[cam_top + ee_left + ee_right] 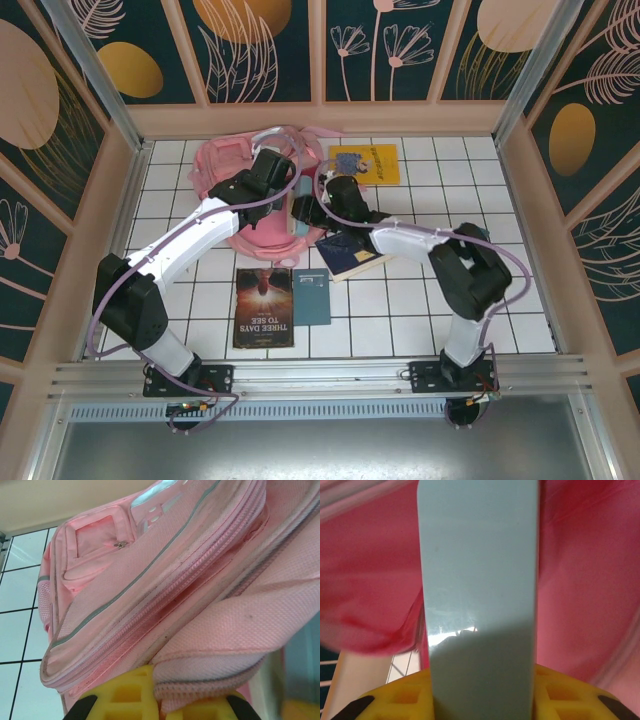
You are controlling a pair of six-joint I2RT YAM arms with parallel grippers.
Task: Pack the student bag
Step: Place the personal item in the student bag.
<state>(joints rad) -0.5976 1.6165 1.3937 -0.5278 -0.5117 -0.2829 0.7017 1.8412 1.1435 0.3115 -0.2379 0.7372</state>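
Note:
I should keep pushing with my right gripper, as the grey-blue case's far end (pixel 479 505) points into the bag's raised opening (pixel 585 555), until the case sits inside, and then let go.
The pink student bag (pixel 225 162) lies at the back left of the tiled table, its mouth facing right. My left gripper (pixel 283 178) is shut on the bag's zippered opening edge (pixel 210 680) and holds it lifted; the yellow fingers (pixel 125 695) pinch the fabric. My right gripper (pixel 312 210) is shut on a pale grey-blue case (pixel 477 580), which stands on edge between its yellow fingers (pixel 400 697). The case's far end sits at the bag's mouth, with pink lining (pixel 585 580) on both sides. From above, the case (pixel 303 192) shows between the two grippers.
A yellow book (pixel 365 163) lies behind the right arm. A dark blue book (pixel 350 255) lies under the right forearm. Near the front lie a brown "Three Days to See" book (pixel 264 306) and a teal book (pixel 312 296). Wooden walls enclose the table.

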